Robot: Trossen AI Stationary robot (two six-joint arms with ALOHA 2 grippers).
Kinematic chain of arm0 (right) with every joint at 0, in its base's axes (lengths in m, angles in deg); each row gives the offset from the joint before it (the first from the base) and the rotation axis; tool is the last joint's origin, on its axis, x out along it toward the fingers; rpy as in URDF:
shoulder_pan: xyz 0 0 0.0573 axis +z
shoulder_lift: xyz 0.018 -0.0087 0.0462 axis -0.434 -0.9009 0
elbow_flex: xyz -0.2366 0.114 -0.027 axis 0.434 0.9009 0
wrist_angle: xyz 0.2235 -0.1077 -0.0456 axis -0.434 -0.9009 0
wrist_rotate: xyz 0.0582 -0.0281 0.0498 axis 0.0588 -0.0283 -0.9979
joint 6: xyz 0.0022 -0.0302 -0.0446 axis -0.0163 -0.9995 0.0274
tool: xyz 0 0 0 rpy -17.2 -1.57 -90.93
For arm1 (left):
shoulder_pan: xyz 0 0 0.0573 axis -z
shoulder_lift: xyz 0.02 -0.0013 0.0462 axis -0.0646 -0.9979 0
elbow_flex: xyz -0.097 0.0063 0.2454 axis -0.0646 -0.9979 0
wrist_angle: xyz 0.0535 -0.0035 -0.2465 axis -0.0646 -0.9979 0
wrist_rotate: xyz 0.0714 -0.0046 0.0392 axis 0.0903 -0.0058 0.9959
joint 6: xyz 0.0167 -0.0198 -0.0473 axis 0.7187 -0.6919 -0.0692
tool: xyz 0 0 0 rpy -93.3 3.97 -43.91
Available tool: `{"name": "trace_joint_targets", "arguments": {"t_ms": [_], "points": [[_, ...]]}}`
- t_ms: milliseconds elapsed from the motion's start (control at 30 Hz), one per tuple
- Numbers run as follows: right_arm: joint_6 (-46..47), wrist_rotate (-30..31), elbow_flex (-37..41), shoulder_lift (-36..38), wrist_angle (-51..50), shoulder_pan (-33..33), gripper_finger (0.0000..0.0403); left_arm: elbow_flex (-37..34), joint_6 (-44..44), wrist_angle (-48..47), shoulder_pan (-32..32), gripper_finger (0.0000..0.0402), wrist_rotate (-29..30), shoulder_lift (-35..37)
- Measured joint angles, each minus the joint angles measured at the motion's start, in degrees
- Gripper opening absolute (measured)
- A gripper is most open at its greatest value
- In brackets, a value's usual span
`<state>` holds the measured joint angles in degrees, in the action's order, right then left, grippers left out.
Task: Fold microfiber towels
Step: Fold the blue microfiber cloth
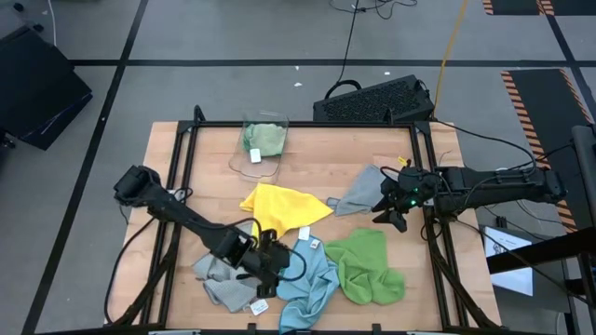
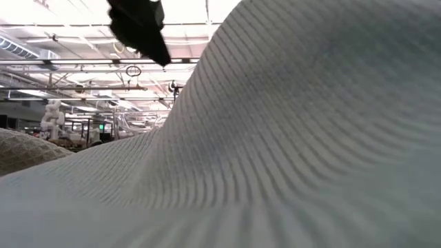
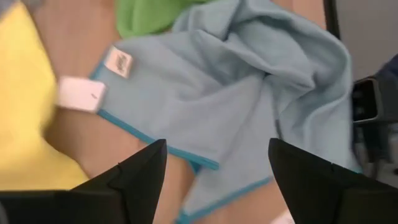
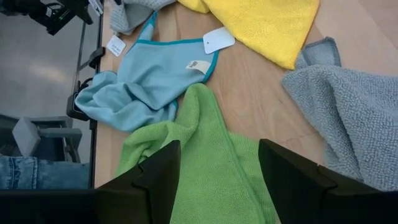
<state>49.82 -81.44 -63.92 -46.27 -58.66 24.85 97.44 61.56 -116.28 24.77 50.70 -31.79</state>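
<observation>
The light blue towel (image 1: 315, 277) is bunched up in loose, soft folds (image 1: 304, 305), so it will drop open into a wide, hanging sheet when the robot lifts it.
Several microfiber towels lie crumpled on the wooden table. The yellow one (image 1: 279, 207) is in the middle, and a light blue one (image 1: 307, 279) lies at the near edge. A bright green one (image 1: 368, 265) is to its right. One grey towel (image 1: 223, 279) lies near left and another grey one (image 1: 361, 193) lies right of the yellow. My left gripper (image 3: 217, 146) stands open just above the light blue towel's teal-edged border (image 3: 186, 155). My right gripper (image 4: 217, 149) waits open at the table's right side, over the bright green towel (image 4: 199, 155).
A clear plastic bin (image 1: 244, 160) with a pale green towel (image 1: 265, 140) in it stands at the far middle. A black keyboard (image 1: 372, 100) lies beyond the far edge. White tags (image 4: 217, 39) lie on the wood. In the low view a towel (image 2: 275, 138) fills the right and bottom of the picture, with the ceiling at upper left.
</observation>
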Motion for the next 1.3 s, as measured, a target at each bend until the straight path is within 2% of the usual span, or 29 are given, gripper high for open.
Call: {"name": "trace_joint_targets", "arguments": {"t_ms": [167,367,500,667,900,1000,1100,1300], "points": [[-0.2,1.8,0.0,0.0,0.0,0.0,0.0208,0.0,3.8,0.2,-3.8,0.0285,-0.6,0.0],[1.0,2.8,0.0,0.0,0.0,0.0,0.0208,-0.3,8.9,0.0,-5.4,0.0285,-1.6,-0.9],[2.7,2.7,0.0,0.0,0.0,0.0,0.0208,-0.7,9.9,2.7,-6.0,0.0285,-6.5,-3.7],[3.1,2.5,0.0,0.0,-0.2,0.0,0.0208,-0.9,2.9,3.1,-6.5,0.0285,-15.0,-8.0],[2.4,2.5,0.0,0.0,-0.9,0.0,0.0208,-0.9,-5.2,5.3,-7.0,0.0280,-21.0,-11.5],[1.4,2.5,0.0,0.0,-0.9,0.0,0.0208,-0.7,-6.6,5.8,-7.6,0.0251,-25.0,-13.1],[1.4,2.6,0.0,-0.1,-0.7,-0.1,0.0208,-0.9,-6.3,4.2,-8.3,0.0196,-26.1,-14.1],[3.2,2.8,0.0,-0.5,-0.2,0.0,0.0208,-0.8,5.4,3.9,-9.4,0.0028,-24.4,-14.4]]}}
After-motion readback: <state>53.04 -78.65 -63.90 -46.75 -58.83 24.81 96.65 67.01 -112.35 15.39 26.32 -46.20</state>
